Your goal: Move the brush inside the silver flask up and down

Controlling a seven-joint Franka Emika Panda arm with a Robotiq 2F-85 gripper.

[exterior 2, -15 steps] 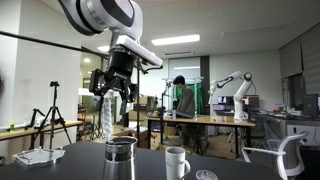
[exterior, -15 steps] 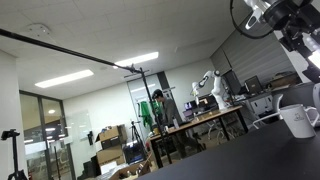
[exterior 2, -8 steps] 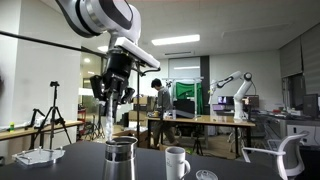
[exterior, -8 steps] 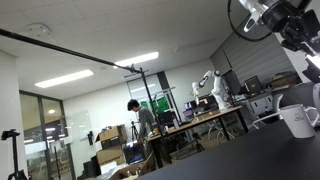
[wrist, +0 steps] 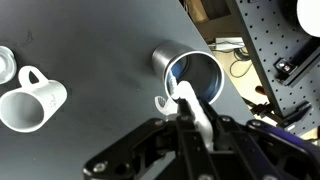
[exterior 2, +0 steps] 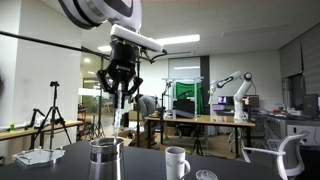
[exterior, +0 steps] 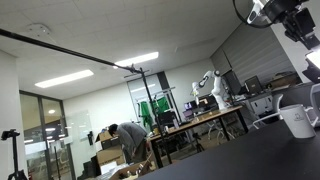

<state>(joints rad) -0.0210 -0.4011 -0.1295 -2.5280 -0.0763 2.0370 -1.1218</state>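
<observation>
I should pull the brush up and straighten it above the flask's opening (exterior 2: pixel 106 143), because the brush slants into the silver flask and my gripper is closed on its handle above the flask's rim.
From above in the wrist view, the silver flask (wrist: pixel 196 73) stands upright on the dark table (wrist: pixel 90 45), its round mouth open. The brush (wrist: pixel 190 104) has a white handle with a small loop, and it reaches from my jaws into the flask's mouth. My gripper (wrist: pixel 192 120) is shut on that handle. In an exterior view the gripper (exterior 2: pixel 122 90) hangs above the flask (exterior 2: pixel 105 159), with the thin brush (exterior 2: pixel 122 118) running down toward its rim. The bristle end shows inside the flask.
A white mug (wrist: pixel 30 100) lies left of the flask, also seen in both exterior views (exterior 2: pixel 177 161) (exterior: pixel 298 120). A small white lid (wrist: pixel 5 64) sits at the far left. A perforated board (wrist: pixel 270 40) borders the table's right side.
The jaws have closed onto the brush handle. In an exterior view the gripper shifted slightly right and the flask now sits further left. A person in the background walked left and bent down.
</observation>
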